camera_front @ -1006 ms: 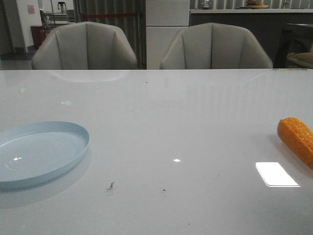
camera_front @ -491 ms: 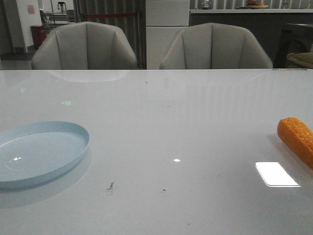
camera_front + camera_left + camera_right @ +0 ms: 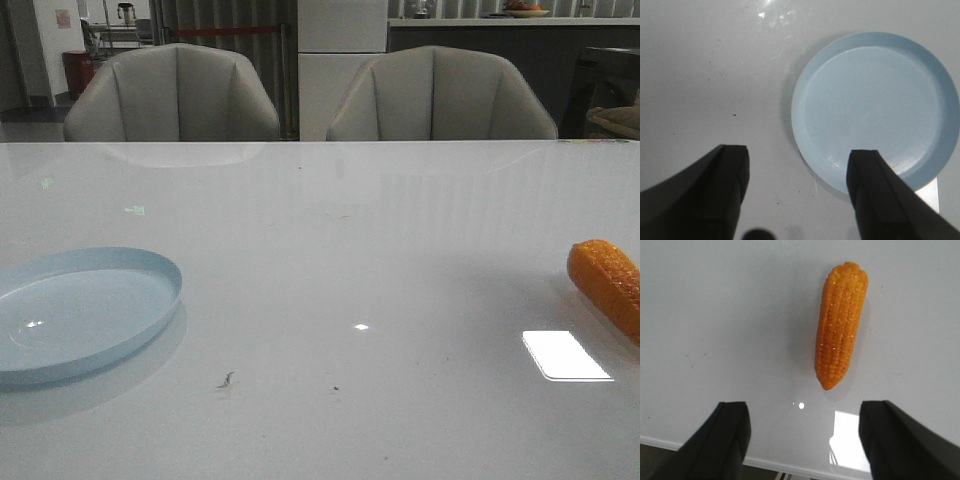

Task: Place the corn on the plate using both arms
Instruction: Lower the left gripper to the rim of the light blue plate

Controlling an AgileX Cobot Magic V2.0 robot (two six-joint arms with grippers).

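Note:
I expect the plate (image 3: 85, 312) to tilt, with its free side dipping, when I lift it by its rim, because the wide plate reaches far beyond my left gripper.
The orange corn (image 3: 608, 285) lies on the white table at the right edge of the front view, partly cut off. In the right wrist view the corn (image 3: 841, 324) lies whole, beyond the open, empty right gripper (image 3: 805, 412), which hovers above the table near its front edge. The pale blue plate (image 3: 140, 265) sits empty at the left of the front view. In the left wrist view the plate (image 3: 875, 107) lies beyond and to one side of the open, empty left gripper (image 3: 797, 160); one finger (image 3: 875, 190) overlaps its rim. Neither gripper shows in the front view.
Two grey chairs (image 3: 175, 95) (image 3: 440, 95) stand behind the table's far edge. The table's front edge (image 3: 790, 465) shows just under the right gripper. A bright window reflection (image 3: 565, 355) lies on the tabletop near the corn.
The front view has shifted very slightly; corn and plate stay where they were. No gripper enters the front view.

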